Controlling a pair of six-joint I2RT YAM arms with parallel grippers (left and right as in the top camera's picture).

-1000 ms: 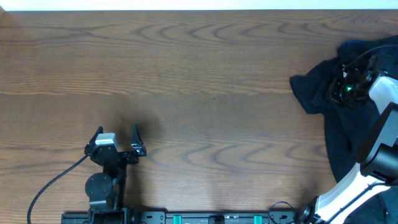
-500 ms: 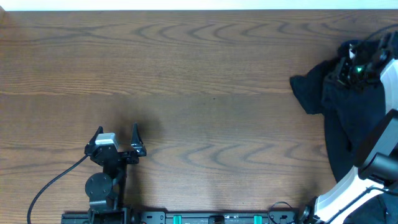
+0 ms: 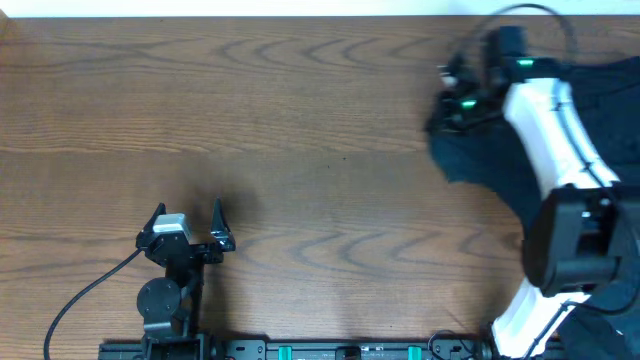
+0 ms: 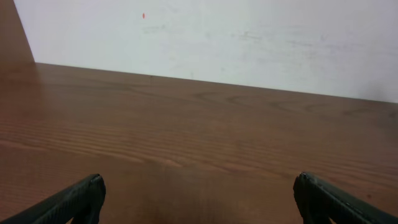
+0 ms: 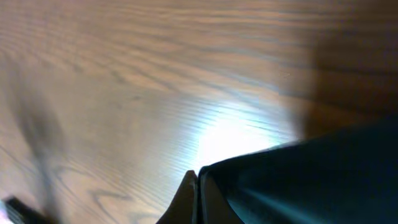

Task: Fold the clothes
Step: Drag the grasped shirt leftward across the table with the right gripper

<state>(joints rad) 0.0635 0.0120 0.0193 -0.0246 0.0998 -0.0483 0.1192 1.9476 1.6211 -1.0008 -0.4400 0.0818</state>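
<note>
The dark fabric's end (image 3: 452,152) is pinched in my right gripper and the wood (image 3: 280,190) toward my left gripper is clear, so I keep pulling until the fabric spreads out there.
The clothes (image 3: 478,158) are dark navy-black fabric bunched at the table's right side, reaching the right edge. My right gripper (image 3: 452,98) is at the pile's far-left end, shut on a fold of the fabric. In the right wrist view the right gripper (image 5: 195,198) has its jaws pressed together, with dark cloth (image 5: 311,180) spreading from them to the right above the wood. My left gripper (image 3: 190,222) rests near the front left, open and empty. In the left wrist view its fingers (image 4: 69,200) stand wide apart over bare wood, far from the clothes.
A wooden table (image 3: 300,120) spans the overhead view, with a white wall (image 4: 217,31) beyond its far edge. A black cable (image 3: 85,290) runs from the left arm's wrist to the front edge. More dark fabric (image 3: 620,325) hangs at the front right corner.
My right gripper has moved left and toward the far edge, pulling the dark fabric with it across the table. The left arm has not moved.
</note>
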